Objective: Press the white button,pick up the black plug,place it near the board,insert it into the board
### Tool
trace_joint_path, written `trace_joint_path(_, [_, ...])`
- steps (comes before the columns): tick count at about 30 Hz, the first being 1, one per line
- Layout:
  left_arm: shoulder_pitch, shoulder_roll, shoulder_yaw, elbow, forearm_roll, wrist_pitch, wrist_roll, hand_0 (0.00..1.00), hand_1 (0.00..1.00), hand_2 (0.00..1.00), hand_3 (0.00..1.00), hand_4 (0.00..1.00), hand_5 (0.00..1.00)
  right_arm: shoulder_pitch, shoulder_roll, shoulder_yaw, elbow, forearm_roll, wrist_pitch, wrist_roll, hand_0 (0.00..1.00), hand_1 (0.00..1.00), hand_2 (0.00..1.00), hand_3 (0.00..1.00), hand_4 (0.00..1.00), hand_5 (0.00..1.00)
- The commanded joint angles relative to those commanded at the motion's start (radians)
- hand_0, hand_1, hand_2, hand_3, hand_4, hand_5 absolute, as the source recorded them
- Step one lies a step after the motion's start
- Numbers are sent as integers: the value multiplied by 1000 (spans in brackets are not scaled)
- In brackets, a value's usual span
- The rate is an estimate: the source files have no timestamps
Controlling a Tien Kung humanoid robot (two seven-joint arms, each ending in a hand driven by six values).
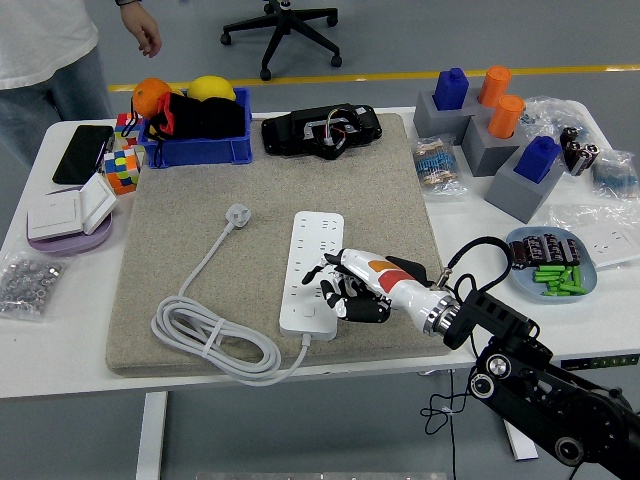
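The black plug [366,308] will drag slack cord along when I carry it, because a black cord hangs in loose loops [440,408] below the table's edge.
A white power strip [312,269] lies lengthwise on the beige mat [270,180], its white cable coiled at the lower left [215,340] and ending in a white plug [237,213]. My right hand [345,290] reaches in from the lower right, fingers relaxed and spread, its fingertips resting over the strip's near right part. The black plug [408,270] sits on the mat just right of the strip, mostly hidden behind my wrist. Nothing is held. The left arm is out of view.
A blue bin [196,140] with fruit and a black device [322,130] line the mat's far edge. Grey blocks with blue and orange pegs [490,125] stand far right, a dish of batteries [550,262] near right. A person [50,50] stands at the far left corner.
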Motion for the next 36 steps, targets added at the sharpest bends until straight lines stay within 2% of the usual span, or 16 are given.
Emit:
trace_joint_path(1, [0,0,1,0,-1,0,0,465,496,513,578,598,254,-4,-2,13,10,-1,1,4,2,28,145,603,311,91])
trace_joint_path(2, [-1,0,1,0,-2,0,-1,465,496,512,578,598,255,-9,-5,30,21,-2,1,10,76,109,218,641,442,79])
trace_joint_path(5, [-2,1,2,0,-3,0,-1,465,496,512,578,598,255,-28,-6,91,33,-5,-8,37,76,109,218,641,442,79])
trace_joint_path(7, [-2,0,-3,0,1,0,0,465,496,512,578,598,255,-40,-1,133,18,0,-3,42,76,109,218,641,442,79])
trace_joint_path(8, [-2,0,-3,0,1,0,0,465,496,512,578,599,256,-45,2,157,6,-3,1,40,564,577,560,689,748,187])
trace_joint_path(13, [-2,-1,0,0,-2,0,-1,465,496,512,578,599,256,-69,10,238,-56,-23,28,11,564,577,560,689,748,187])
trace_joint_path(14, [-2,-1,0,0,-2,0,-1,465,496,513,578,599,256,-74,10,251,-69,-30,36,2,786,783,752,800,924,255])
trace_joint_path(19, [0,-1,-2,0,-1,0,0,465,496,513,578,599,256,-100,13,293,-112,-61,72,-44,786,783,752,800,924,255])
trace_joint_path(20, [0,-1,-3,0,0,0,1,466,496,513,577,599,255,-103,13,297,-116,-65,75,-47,892,895,859,879,998,500])
trace_joint_path(26, [-2,-1,3,0,-6,0,0,466,496,513,578,598,254,-125,14,306,-133,-92,79,-44,894,890,857,872,998,519])
trace_joint_path(31, [-5,-1,11,0,-12,0,-1,466,496,513,578,598,254,-131,11,306,-149,-107,35,-22,894,890,857,872,998,519])
trace_joint_path(32, [-5,-1,12,0,-12,0,-1,465,496,513,577,598,254,-132,12,307,-153,-110,27,-18,805,801,774,808,998,324])
trace_joint_path(36, [-5,0,7,0,-4,-2,1,465,496,513,577,598,254,-133,10,306,-167,-111,2,-8,805,801,774,808,998,324])
